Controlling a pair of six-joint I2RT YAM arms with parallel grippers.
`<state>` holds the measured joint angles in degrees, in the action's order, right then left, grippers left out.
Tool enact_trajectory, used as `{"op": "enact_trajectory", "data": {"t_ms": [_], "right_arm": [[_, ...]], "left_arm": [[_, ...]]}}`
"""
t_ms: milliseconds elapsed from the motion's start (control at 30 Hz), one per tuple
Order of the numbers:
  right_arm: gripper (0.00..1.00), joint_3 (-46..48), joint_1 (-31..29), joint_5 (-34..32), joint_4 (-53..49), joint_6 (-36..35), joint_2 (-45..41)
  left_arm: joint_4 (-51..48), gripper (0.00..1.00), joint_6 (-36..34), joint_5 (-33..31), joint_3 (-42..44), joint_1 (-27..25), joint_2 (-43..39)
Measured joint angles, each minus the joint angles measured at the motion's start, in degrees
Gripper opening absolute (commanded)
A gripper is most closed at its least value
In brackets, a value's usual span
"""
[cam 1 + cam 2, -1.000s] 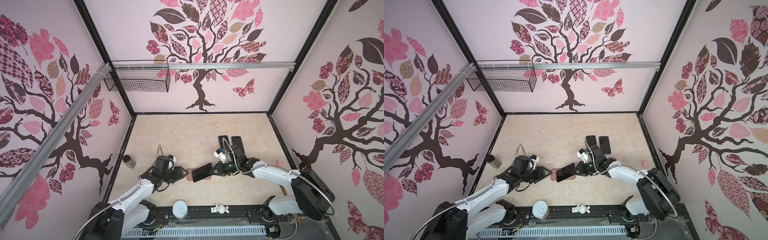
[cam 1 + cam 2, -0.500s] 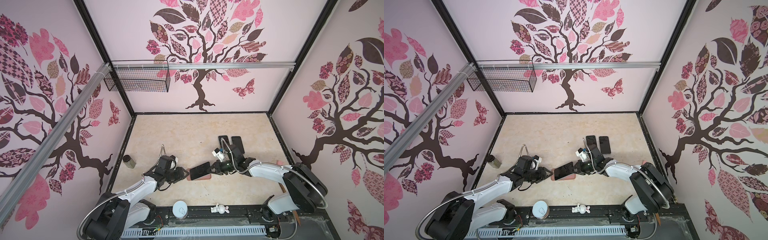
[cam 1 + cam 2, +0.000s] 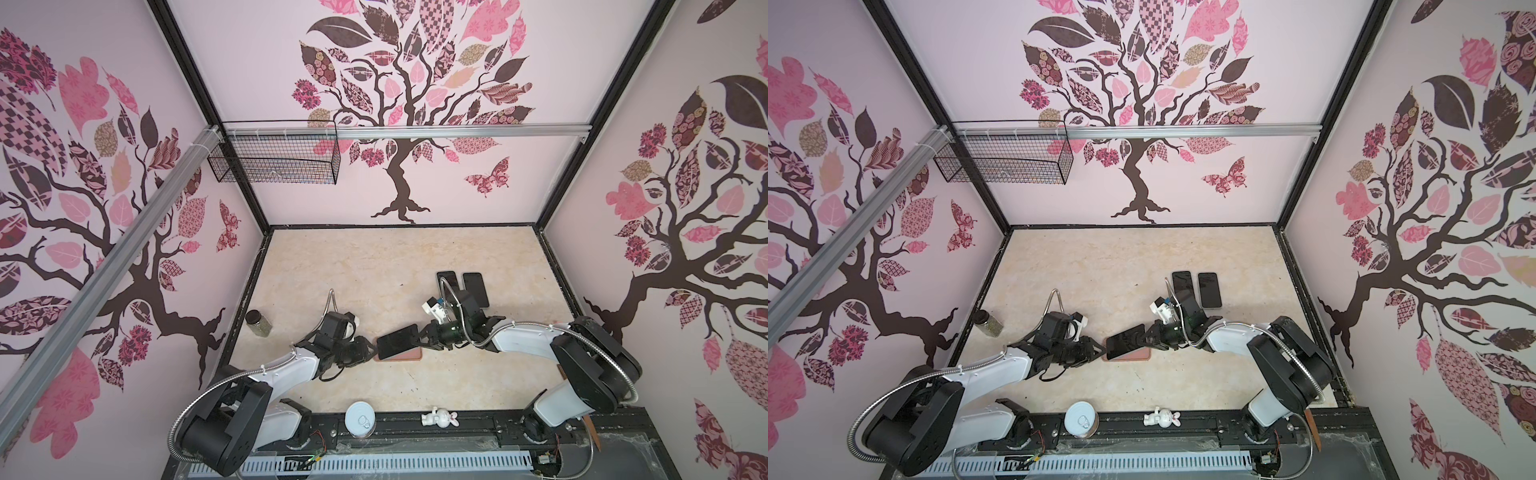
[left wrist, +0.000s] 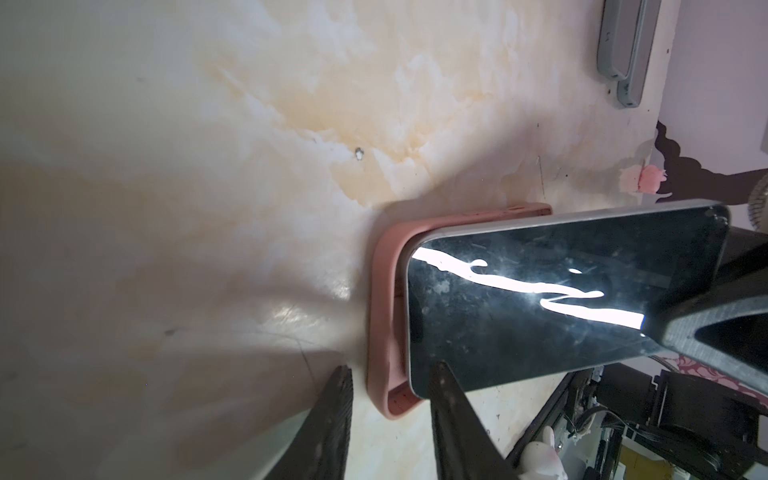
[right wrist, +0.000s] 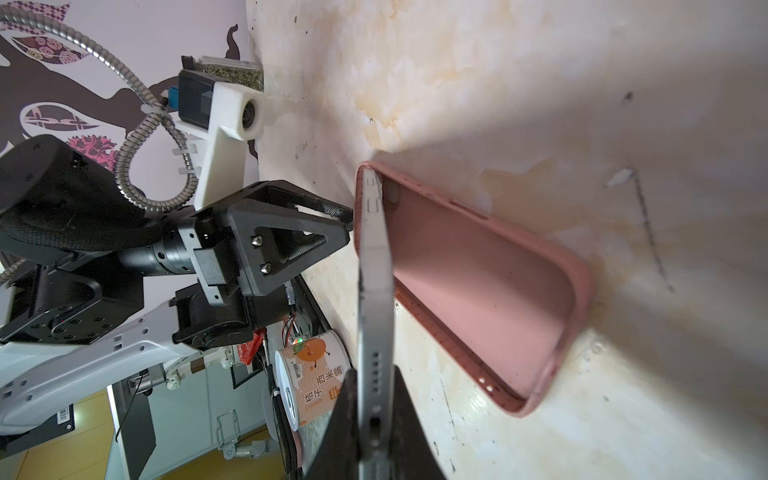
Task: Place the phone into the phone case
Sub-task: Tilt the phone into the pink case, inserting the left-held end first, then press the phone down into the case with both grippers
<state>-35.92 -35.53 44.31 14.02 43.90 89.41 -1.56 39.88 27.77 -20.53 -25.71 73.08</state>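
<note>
The phone's lower end (image 3: 381,349) is inside the phone case, so next my right gripper lets go of the phone's raised end (image 3: 414,335) and pushes that end into the phone case with closed fingers.
The phone (image 3: 399,338) (image 3: 1125,340) is dark and tilted, its lower end inside the pink phone case (image 3: 405,355) (image 3: 1136,355), which lies flat on the table. My right gripper (image 3: 422,334) (image 5: 374,370) is shut on the phone's raised end, seen edge-on in the right wrist view as a grey phone (image 5: 374,257) above the open case (image 5: 478,270). My left gripper (image 3: 371,349) (image 4: 390,372) is open, low at the case's other end. Its fingers straddle a corner of the case (image 4: 382,291) and the phone (image 4: 540,299) without visibly touching them.
Two more dark phones (image 3: 451,284) (image 3: 476,289) lie behind my right arm. A small jar (image 3: 258,322) stands by the left wall. A white can (image 3: 360,419) and a rabbit figurine (image 3: 438,417) sit at the front rail. A wire basket (image 3: 274,162) hangs high at the back.
My left gripper has moved a little right to the case's end and its jaws have narrowed. The right gripper has shifted the phone slightly left over the case.
</note>
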Motion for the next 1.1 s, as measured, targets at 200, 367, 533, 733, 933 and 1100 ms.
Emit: {"op": "enact_trajectory", "data": {"t_ms": [200,367,533,733,933,1100], "right_arm": [[0.04,0.0,0.0,0.5,1.6,-0.2,1.4],[0.06,0.1,1.0,0.9,1.9,-0.4,1.9],[0.12,0.2,1.2,0.8,1.2,-2.5,2.2],[0.22,-0.3,1.2,-2.3,-3.0,-5.8,3.1],[0.3,-1.2,1.0,-5.2,-8.8,-8.2,4.2],[0.4,-2.5,0.5,-7.5,-12.7,-10.2,4.0]], "left_arm": [[5.4,0.24,0.7,1.2,0.0,-1.3,3.5],[6.9,0.22,0.9,0.5,-0.1,-2.2,4.5],[6.8,0.2,0.9,0.0,-0.2,-2.3,4.6],[6.9,0.16,0.9,-0.2,-0.7,-2.5,5.4],[8.2,0.14,0.8,-0.1,-1.1,-2.8,6.6],[9.0,0.14,0.8,0.0,-1.1,-3.2,7.1]]}}
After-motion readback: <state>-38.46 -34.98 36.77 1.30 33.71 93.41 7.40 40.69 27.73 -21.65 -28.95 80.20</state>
